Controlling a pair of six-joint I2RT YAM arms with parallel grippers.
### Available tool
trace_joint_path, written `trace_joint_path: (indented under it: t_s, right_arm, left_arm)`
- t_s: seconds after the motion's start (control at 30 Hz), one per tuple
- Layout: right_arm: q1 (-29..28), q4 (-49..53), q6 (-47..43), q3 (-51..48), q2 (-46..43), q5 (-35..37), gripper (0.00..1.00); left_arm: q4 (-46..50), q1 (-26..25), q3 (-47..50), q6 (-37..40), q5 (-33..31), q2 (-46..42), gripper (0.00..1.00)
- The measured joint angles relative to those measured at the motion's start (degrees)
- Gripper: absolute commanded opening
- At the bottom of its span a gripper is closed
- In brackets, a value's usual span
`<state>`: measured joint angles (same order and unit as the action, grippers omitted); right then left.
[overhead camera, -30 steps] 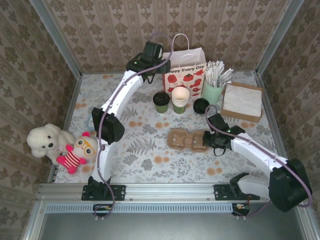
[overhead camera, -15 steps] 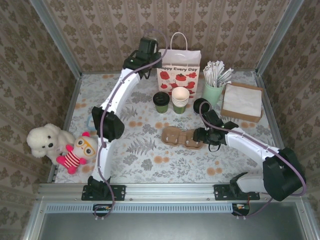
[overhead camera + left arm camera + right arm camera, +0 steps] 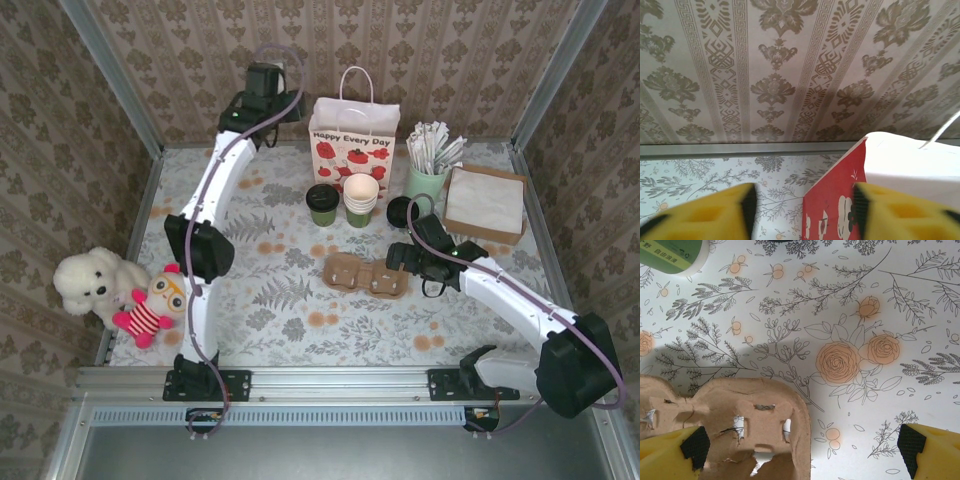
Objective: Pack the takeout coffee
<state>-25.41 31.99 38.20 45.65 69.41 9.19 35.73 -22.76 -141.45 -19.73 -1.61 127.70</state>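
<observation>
My left gripper needs to pinch the gift bag (image 3: 352,155) by its side edge (image 3: 313,119) and pull it forward next to the carrier first, because the bag is standing at the back behind the coffee and cups.
The takeout coffee (image 3: 322,203), a dark green cup with a black lid, stands upright mid-table in front of the red-and-white gift bag (image 3: 353,142). A brown cardboard cup carrier (image 3: 365,275) lies flat nearer the arms. My right gripper (image 3: 401,264) hovers at the carrier's right end. Its jaws are wide open in the right wrist view, where the right gripper (image 3: 800,447) straddles the carrier's end (image 3: 745,425) without touching it. My left gripper (image 3: 802,212) is open by the back wall, with the bag's red side (image 3: 832,200) just beyond its fingers.
A stack of cream-rimmed cups (image 3: 360,197) stands right of the coffee. A loose black lid (image 3: 402,211), a mint cup of wrapped sticks (image 3: 425,178) and a napkin box (image 3: 485,202) lie further right. Two plush toys (image 3: 125,290) sit at the left edge. A green cup base (image 3: 670,255) shows ahead of the right gripper.
The left gripper shut, then opened, and moved left along the back wall; the bag shifted left and stands straighter. The right gripper opened, letting go of the carrier, which slid slightly left.
</observation>
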Motion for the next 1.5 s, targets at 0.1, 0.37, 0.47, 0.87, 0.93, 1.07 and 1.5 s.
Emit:
trace_joint_path:
  t_s: [0.1,0.37,0.47,0.87,0.93,1.07,1.5]
  right_arm:
    - [0.0,0.0,0.0,0.04,0.07,0.07,1.0]
    - [-0.76,0.13,-0.02,0.92,1.49,0.04,1.0]
    - [-0.94,0.39,-0.02,1.29,1.95,0.04,1.0]
    - [-1.88,1.44,-0.04,2.43,3.1,0.07,1.0]
    - [-2.03,1.46,-0.04,2.43,3.15,0.04,1.0]
    - [-2.29,1.51,-0.04,2.71,3.74,0.07,1.0]
    - [-3.78,0.66,-0.7,4.09,5.29,0.39,1.0]
  left_arm:
    - [0.13,0.81,-0.02,0.09,3.98,-0.57,0.8]
    - [3.04,0.35,-5.66,1.36,11.3,3.41,0.69]
    - [3.41,0.35,-7.1,1.66,12.9,5.4,0.66]
    - [5.62,0.55,-7.23,1.42,16.37,9.29,0.32]
    - [5.68,0.66,-7.61,1.7,16.22,9.29,0.24]
    - [5.86,0.83,-6.51,2.14,13.6,8.2,0.04]
    - [1.77,2.54,16.13,0.39,-1.57,-8.31,0.0]
